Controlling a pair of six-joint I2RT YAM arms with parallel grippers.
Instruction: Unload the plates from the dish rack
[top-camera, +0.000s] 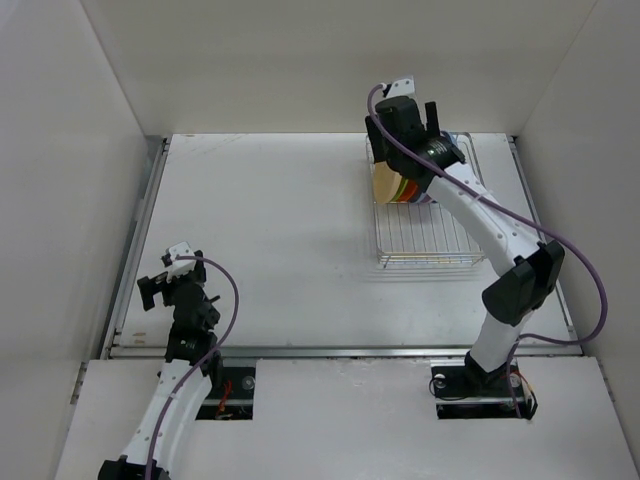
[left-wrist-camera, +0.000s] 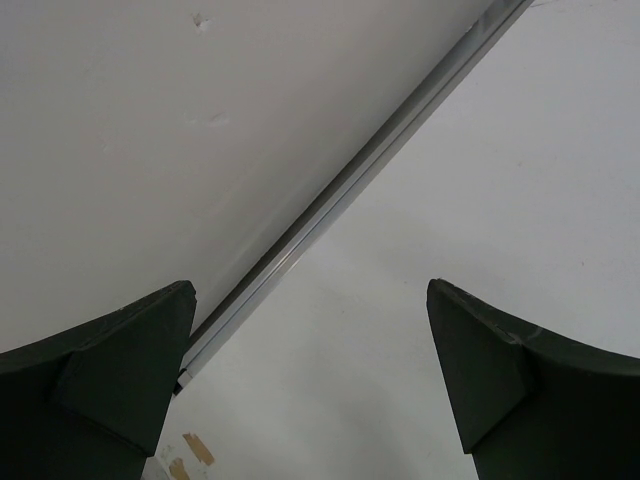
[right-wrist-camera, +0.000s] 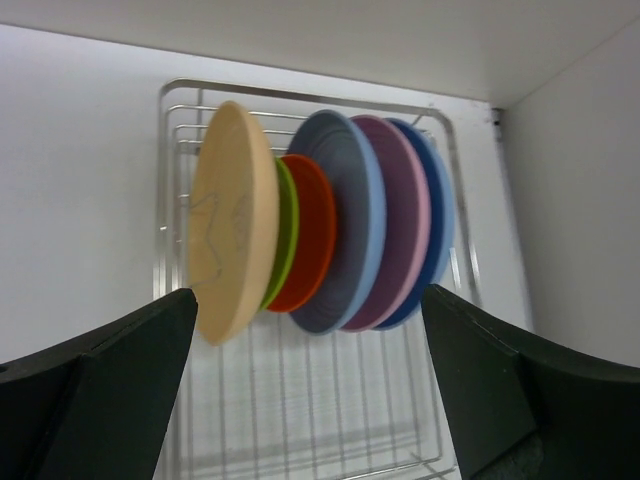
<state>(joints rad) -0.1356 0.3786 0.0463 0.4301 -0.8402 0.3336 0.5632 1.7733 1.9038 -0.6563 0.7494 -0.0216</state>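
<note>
The yellow plate's rim (right-wrist-camera: 250, 300) sticks out past the green plate, so the robot's right gripper goes on moving toward that yellow end plate (top-camera: 385, 184) until its fingers are on both sides of the plate's rim.
Several plates stand on edge in the silver wire dish rack (right-wrist-camera: 300, 410) at the table's back right (top-camera: 425, 245). In the right wrist view they run left to right: pale yellow (right-wrist-camera: 232, 235), green (right-wrist-camera: 286, 235), orange (right-wrist-camera: 312, 230), light blue (right-wrist-camera: 352, 220), pink (right-wrist-camera: 405, 215), darker blue (right-wrist-camera: 440, 210). From above only the yellow plate (top-camera: 386, 184) and coloured rims show under the arm. My right gripper (right-wrist-camera: 305, 330) is open and empty, hovering above the plates (top-camera: 415, 130). My left gripper (left-wrist-camera: 310, 330) is open and empty over the table's front left (top-camera: 170, 285).
White walls close in the table on three sides. A metal rail (left-wrist-camera: 380, 150) runs along the table's left edge beside my left gripper. The near half of the rack (top-camera: 430, 250) holds no plates. Scraps of tape (left-wrist-camera: 195, 450) lie on the table.
</note>
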